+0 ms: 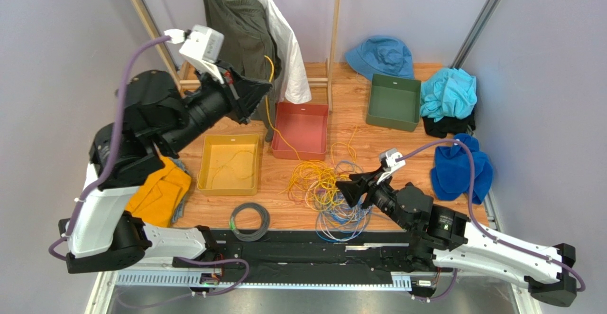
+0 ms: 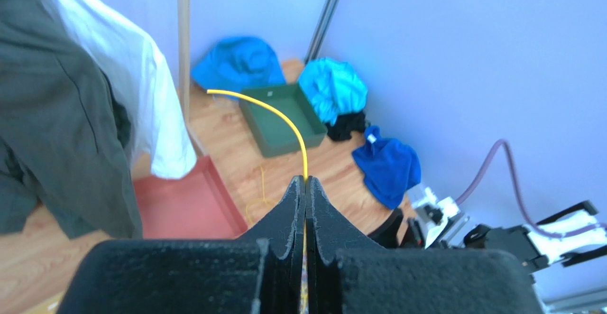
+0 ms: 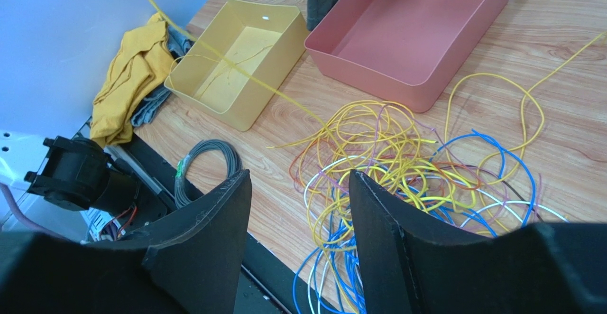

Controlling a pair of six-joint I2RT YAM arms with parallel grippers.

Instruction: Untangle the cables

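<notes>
I expect the raised yellow cable (image 1: 285, 140) to come loose when I pull it up, because a short yellow tail (image 3: 288, 145) sticks out at the edge of the tangle.
A tangle of yellow, blue, white and orange cables (image 1: 333, 193) lies on the wooden table in front of the red tray; it also shows in the right wrist view (image 3: 420, 164). My left gripper (image 1: 265, 88) is raised high at the back left, shut on a yellow cable (image 2: 285, 118) that runs from its tips down to the tangle (image 1: 278, 135). My right gripper (image 1: 350, 188) is open and empty, held above the tangle's right side.
A yellow tray (image 1: 229, 163) holding a thin yellow cable, a red tray (image 1: 302, 130) and a green tray (image 1: 393, 101) stand on the table. A coiled grey cable (image 1: 249, 221) lies near the front. Clothes hang at the back (image 1: 242, 22); blue cloths (image 1: 462, 166) lie right, a yellow cloth (image 1: 158, 191) left.
</notes>
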